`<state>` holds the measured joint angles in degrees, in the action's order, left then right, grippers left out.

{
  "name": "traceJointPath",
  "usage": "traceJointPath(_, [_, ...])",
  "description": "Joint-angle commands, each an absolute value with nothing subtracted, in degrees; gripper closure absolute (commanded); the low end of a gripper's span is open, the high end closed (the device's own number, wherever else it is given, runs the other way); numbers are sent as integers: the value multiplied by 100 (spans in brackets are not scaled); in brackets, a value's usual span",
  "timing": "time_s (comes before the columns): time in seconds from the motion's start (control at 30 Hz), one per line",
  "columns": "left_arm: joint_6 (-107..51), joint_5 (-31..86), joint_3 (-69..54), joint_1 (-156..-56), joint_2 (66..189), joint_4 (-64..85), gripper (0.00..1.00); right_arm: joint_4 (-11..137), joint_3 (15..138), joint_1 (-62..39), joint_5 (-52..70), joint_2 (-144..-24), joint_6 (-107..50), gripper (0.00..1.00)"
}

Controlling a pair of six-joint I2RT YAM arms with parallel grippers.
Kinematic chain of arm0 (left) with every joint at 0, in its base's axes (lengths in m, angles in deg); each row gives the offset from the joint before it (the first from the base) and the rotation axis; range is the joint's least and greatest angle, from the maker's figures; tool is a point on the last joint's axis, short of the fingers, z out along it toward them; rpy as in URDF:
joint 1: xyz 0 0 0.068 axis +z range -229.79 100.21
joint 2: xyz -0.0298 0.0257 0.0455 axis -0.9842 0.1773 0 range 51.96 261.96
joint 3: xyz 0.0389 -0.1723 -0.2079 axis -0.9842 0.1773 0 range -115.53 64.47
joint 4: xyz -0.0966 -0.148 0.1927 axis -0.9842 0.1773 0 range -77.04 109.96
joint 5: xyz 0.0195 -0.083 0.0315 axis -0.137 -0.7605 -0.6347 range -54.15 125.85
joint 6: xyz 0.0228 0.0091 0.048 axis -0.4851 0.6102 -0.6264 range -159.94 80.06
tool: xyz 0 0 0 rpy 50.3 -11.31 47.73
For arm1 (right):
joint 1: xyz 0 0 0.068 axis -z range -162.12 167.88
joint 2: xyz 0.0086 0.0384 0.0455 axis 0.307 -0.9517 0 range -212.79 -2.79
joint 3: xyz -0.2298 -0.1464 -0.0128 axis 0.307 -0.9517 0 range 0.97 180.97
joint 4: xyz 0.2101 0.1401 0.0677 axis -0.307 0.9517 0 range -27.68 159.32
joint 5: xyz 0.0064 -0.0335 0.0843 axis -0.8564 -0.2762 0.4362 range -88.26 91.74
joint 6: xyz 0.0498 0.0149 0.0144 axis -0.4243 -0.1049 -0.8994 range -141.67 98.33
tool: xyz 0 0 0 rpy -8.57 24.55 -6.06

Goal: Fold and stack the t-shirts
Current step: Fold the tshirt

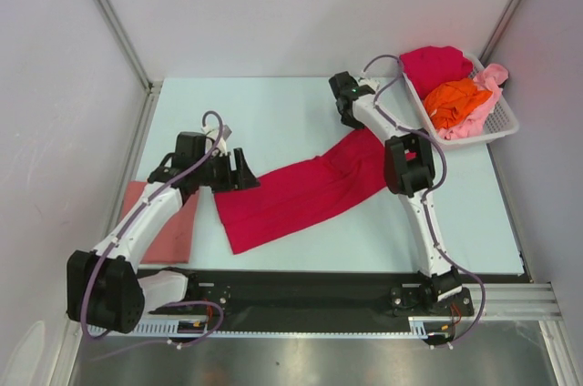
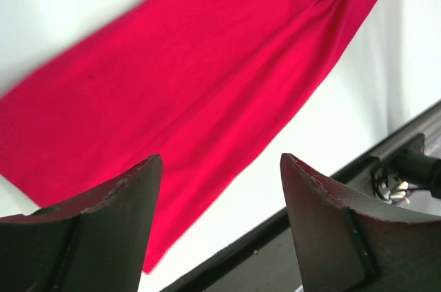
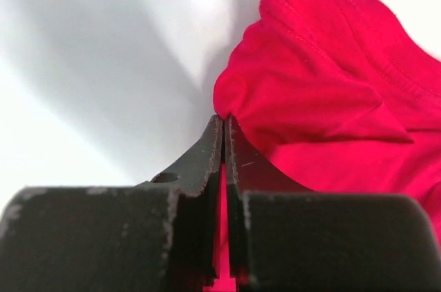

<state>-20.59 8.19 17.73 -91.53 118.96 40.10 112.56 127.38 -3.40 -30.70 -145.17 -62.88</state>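
Note:
I keep pulling the crimson red t-shirt's far end (image 1: 359, 137), which my right gripper is pinching, until that end gets close to the back wall (image 1: 319, 75), because the table behind is clear.
A crimson red t-shirt (image 1: 305, 190) lies stretched out in a long strip across the middle of the table. It also shows in the left wrist view (image 2: 186, 78) and the right wrist view (image 3: 331, 99). My right gripper (image 1: 349, 113) is shut on the shirt's far right end, with red cloth pinched between its jaws (image 3: 224, 123). My left gripper (image 1: 250, 170) is open and empty, just above the shirt's near left end; in its own view (image 2: 219, 168) the jaws stand wide apart. A dusty salmon pink shirt (image 1: 168, 222) lies folded at the left edge.
A white slotted basket (image 1: 504, 117) at the back right holds another crimson shirt (image 1: 435, 66), an orange one (image 1: 455, 99) and a light pink one (image 1: 483, 104). A black rail (image 1: 328, 290) runs along the table's near edge.

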Motion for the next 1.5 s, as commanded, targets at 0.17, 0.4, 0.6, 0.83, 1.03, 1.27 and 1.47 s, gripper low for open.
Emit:
traceJointPath(0.17, [-2648, 2001, 676, -9069, 12971, 4240, 20, 9196, 14160, -454, -2832, -15378, -4760, 100])
traceJointPath(0.4, [-2974, 1871, 163, -8788, 14115, 4767, 25, 7781, 14186, -445, -2060, -15632, -4426, 94])
traceJointPath(0.6, [-2940, 2292, 163, -8594, 14661, 5127, 24, 7288, 14494, -445, -1516, -15870, -4399, 94])
traceJointPath(0.83, [-2825, 2740, 295, -8594, 15057, 5137, 22, 6848, 14424, -454, -1047, -15870, -4407, 91])
traceJointPath(1.03, [-2703, 2961, 461, -8594, 15365, 5146, 34, 6655, 14161, -471, -828, -15827, -4575, 88])
traceJointPath(1.27, [-2465, 2372, 1182, -8594, 15075, 4813, 45, 6627, 14256, -427, -486, -15853, -4768, 61])
traceJointPath(1.47, [-2219, 1669, 1771, -8594, 14900, 4479, 61, 7329, 14599, -331, 121, -15643, -4918, 32])
